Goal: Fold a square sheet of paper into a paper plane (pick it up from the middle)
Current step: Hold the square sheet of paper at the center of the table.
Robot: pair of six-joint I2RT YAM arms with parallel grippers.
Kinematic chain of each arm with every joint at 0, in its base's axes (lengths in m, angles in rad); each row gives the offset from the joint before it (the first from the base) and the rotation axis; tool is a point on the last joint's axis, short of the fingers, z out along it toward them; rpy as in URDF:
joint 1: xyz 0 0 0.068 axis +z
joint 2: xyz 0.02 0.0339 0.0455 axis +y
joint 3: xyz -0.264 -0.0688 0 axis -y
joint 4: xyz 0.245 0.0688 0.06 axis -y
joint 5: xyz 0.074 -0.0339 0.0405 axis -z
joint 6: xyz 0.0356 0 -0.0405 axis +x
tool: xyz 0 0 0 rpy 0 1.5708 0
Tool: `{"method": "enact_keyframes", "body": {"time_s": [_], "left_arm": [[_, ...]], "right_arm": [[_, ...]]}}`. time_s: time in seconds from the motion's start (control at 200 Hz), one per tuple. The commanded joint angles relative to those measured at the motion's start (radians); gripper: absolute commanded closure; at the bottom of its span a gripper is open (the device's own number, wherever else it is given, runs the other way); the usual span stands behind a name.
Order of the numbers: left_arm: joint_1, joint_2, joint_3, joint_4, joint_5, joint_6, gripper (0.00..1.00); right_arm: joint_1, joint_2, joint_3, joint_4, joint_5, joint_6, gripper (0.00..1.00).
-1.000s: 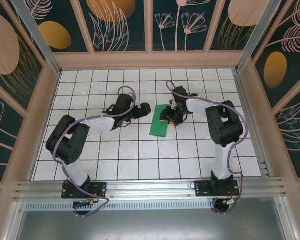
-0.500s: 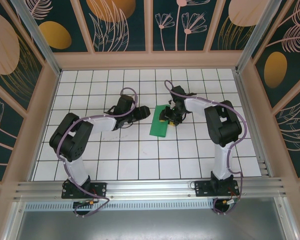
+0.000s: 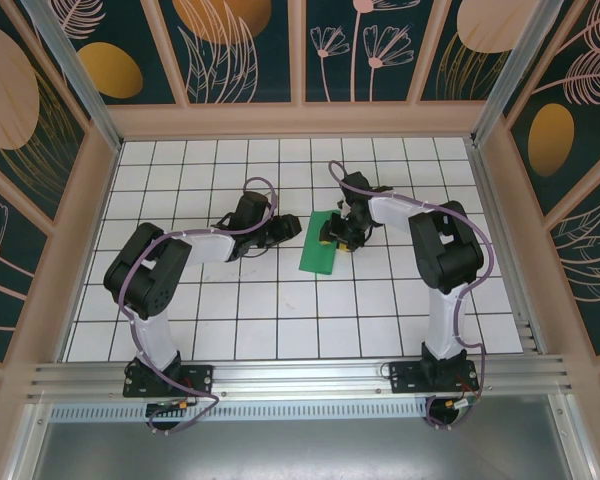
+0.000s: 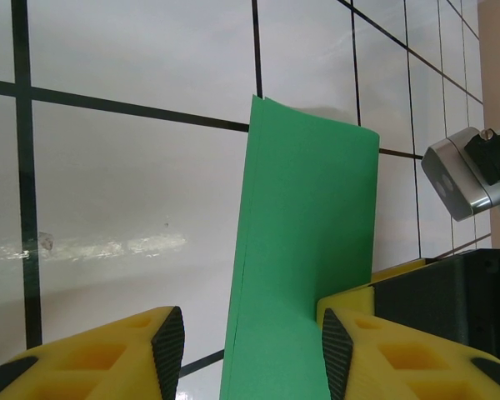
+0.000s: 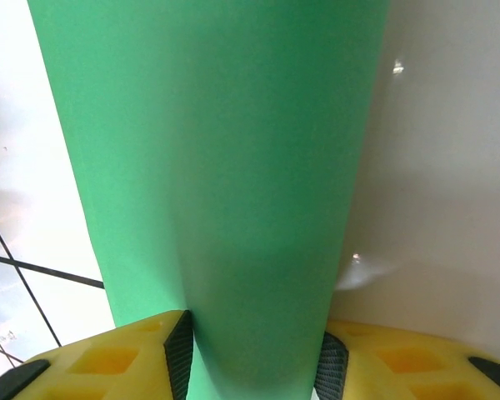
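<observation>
The folded sheet bows [image 5: 258, 329] between the fingers of my right gripper, so my left gripper should hold down the sheet's long edge [image 5: 108, 275] before my right gripper lets go of the sheet.
The square sheet of paper [image 3: 317, 250] lies on the white grid table as a narrow, folded bright-green strip [image 4: 304, 250]. My right gripper [image 3: 336, 232] is at its right side, open over it. In the right wrist view the right pad of the right gripper [image 5: 254, 360] presses the strip's right long edge, the left pad is on the paper inside its left edge, and the paper [image 5: 225, 167] bows between them. My left gripper [image 3: 292, 226] is at the strip's left side, open. In the left wrist view the left gripper [image 4: 252, 354] straddles the strip, with its right pad [image 4: 337, 354] at the paper's edge and its left pad [image 4: 168, 350] apart from it. The paper plane is out of view.
The right arm's silver and black wrist parts [image 4: 462, 171] sit close to the right of my left gripper. Wooden walls [image 3: 300, 120] and metal posts ring the tiled table [image 3: 280, 320]. An aluminium rail [image 3: 300, 375] runs along the near edge by the arm bases.
My left gripper has slid right up to the green strip, and its jaws are still open. The right gripper has stayed at the strip, its fingers still apart.
</observation>
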Motion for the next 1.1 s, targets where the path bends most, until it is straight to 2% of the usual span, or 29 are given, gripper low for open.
{"method": "enact_keyframes", "body": {"time_s": [0.0, 0.15, 0.5, 0.701, 1.096], "left_arm": [[-0.004, 0.02, 0.006, 0.024, 0.005, -0.015, 0.5], [-0.005, 0.023, 0.007, 0.023, 0.007, -0.014, 0.5], [-0.004, 0.04, 0.014, 0.051, 0.064, -0.029, 0.52], [-0.005, 0.073, 0.009, 0.134, 0.155, -0.068, 0.6], [-0.005, 0.119, 0.026, 0.14, 0.21, -0.077, 0.71]], "right_arm": [[0.026, 0.208, -0.125, 0.015, 0.15, -0.033, 0.54], [0.028, 0.205, -0.125, 0.018, 0.145, -0.042, 0.56], [0.033, 0.232, -0.116, 0.012, 0.167, -0.04, 0.49], [0.042, 0.25, -0.107, 0.003, 0.176, -0.042, 0.47], [0.046, 0.273, -0.103, -0.009, 0.206, -0.019, 0.47]]}}
